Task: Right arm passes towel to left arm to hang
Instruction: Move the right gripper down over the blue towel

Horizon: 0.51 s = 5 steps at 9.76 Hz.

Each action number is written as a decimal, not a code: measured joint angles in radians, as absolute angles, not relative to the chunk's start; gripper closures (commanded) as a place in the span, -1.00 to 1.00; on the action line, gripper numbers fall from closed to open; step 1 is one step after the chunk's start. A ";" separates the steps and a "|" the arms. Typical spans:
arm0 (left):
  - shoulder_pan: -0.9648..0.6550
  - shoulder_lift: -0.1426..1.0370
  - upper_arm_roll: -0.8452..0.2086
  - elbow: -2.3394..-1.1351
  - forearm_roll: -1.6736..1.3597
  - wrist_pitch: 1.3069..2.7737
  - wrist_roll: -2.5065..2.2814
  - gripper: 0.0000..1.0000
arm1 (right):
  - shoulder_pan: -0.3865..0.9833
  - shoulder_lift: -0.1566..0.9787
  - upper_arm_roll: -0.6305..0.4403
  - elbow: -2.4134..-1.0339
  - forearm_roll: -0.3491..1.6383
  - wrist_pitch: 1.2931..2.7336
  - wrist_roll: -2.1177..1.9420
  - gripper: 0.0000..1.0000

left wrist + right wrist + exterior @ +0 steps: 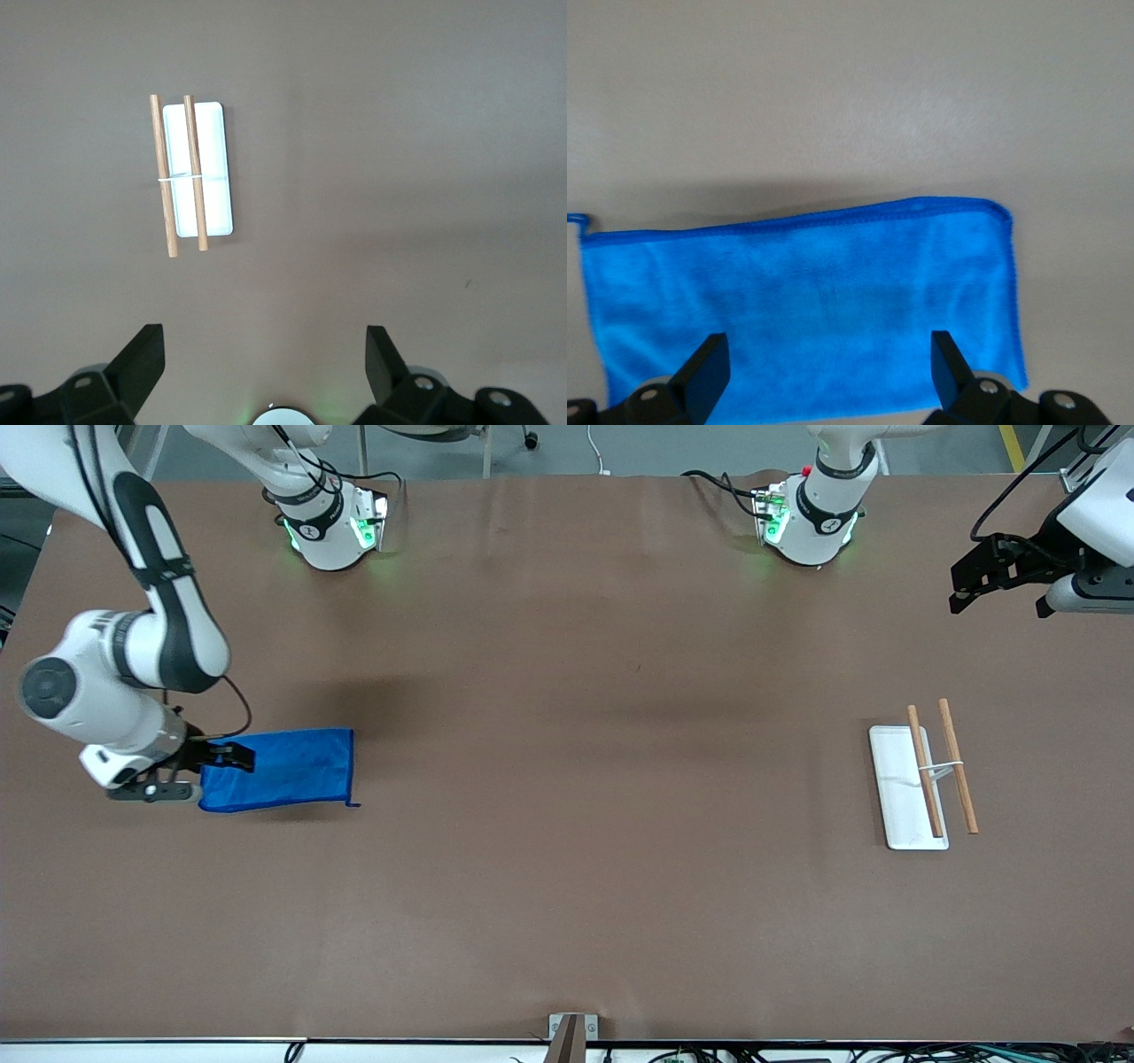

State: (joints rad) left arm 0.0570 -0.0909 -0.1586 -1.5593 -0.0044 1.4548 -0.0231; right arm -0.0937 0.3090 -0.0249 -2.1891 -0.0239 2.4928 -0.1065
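Note:
The blue towel (289, 771) is flat below my right gripper's open fingers (831, 354). The towel's far edge will curl up into a narrow heap when I lift the towel.
The blue towel (292, 766) lies flat on the brown table toward the right arm's end. My right gripper (220, 774) is low over the towel's end nearest that arm, open, with nothing between its fingers. In the right wrist view the towel (815, 283) fills the space under the gripper (830, 363), and both fingers stand wide apart over the cloth. A small thread shows at one towel corner (576, 218). My left gripper (997, 602) is up in the air at the left arm's end of the table, open and empty, and it also shows in the left wrist view (266, 363).
A rack with a white base (895, 779) and two wooden rods (959, 766) stands toward the left arm's end; it also shows in the left wrist view (213, 168). The two arm bases (332, 527) (811, 518) stand along the table's edge farthest from the front camera.

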 measured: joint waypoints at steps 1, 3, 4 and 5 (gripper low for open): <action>0.057 -0.091 -0.159 -1.559 -0.004 1.455 -0.023 -1.00 | -0.094 0.337 -0.025 -2.218 -0.024 2.555 -0.109 -1.00; 0.057 -0.091 -0.159 -1.559 -0.004 1.454 -0.023 -1.00 | -0.094 0.376 -0.027 -2.225 -0.024 2.596 -0.120 -1.00; 0.057 -0.091 -0.159 -1.559 -0.004 1.454 -0.023 -1.00 | -0.094 0.385 -0.028 -2.225 -0.024 2.601 -0.124 -0.96; 0.057 -0.091 -0.159 -1.559 -0.004 1.454 -0.023 -1.00 | -0.094 0.394 -0.028 -2.225 -0.024 2.604 -0.126 -0.95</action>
State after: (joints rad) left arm 0.0571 -0.0907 -0.1586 -1.5592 -0.0044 1.4544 -0.0231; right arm -0.0940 0.3941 -0.0278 -2.2253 -0.0239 2.6041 -0.1258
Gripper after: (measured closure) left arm 0.000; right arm 0.018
